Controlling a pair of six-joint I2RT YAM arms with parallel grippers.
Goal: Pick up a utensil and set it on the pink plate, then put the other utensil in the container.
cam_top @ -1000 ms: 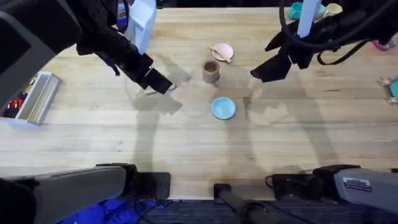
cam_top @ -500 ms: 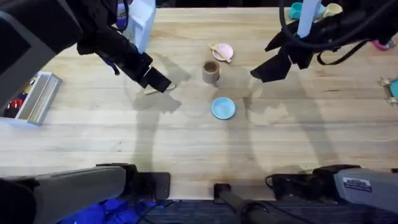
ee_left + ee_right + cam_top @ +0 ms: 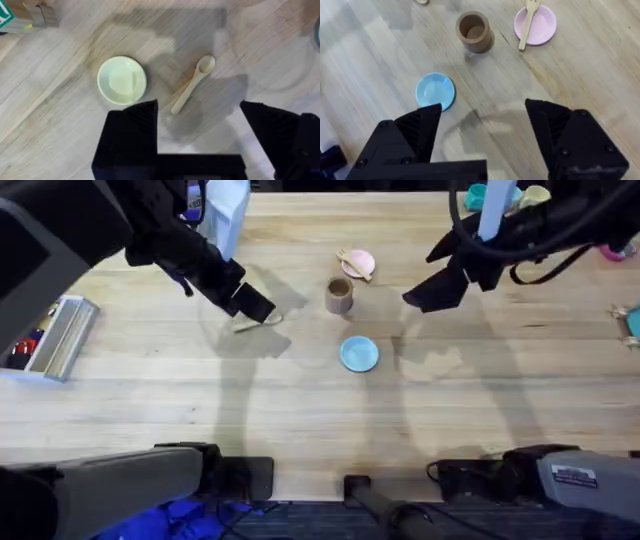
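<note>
My gripper will lower the wooden spoon into the tan container, and the spoon's head [image 3: 205, 64] should stay above the container's rim [image 3: 340, 286], because the spoon's handle is longer than the container is deep.
The wooden spoon [image 3: 192, 85] lies flat on the table, and my left gripper [image 3: 200, 132] hangs open just above it, one finger on either side of the handle end without touching it. From overhead the spoon [image 3: 251, 324] shows just in front of the left gripper [image 3: 252, 304]. The wooden fork [image 3: 527, 22] rests across the pink plate [image 3: 542, 25] at the back of the table. The tan container [image 3: 473, 31] stands upright in front of that plate. My right gripper [image 3: 487, 137] is open with nothing in it and hovers right of the container [image 3: 339, 295].
A yellow-green plate [image 3: 121, 80] sits close beside the spoon. The light blue plate [image 3: 359, 353] lies in front of the container. A silver box [image 3: 55, 335] is at the left edge, and a white-and-blue object [image 3: 225, 210] stands at the back left.
My left gripper has drawn slightly back, uncovering more of the spoon. The spoon, the fork and the right arm have not moved.
</note>
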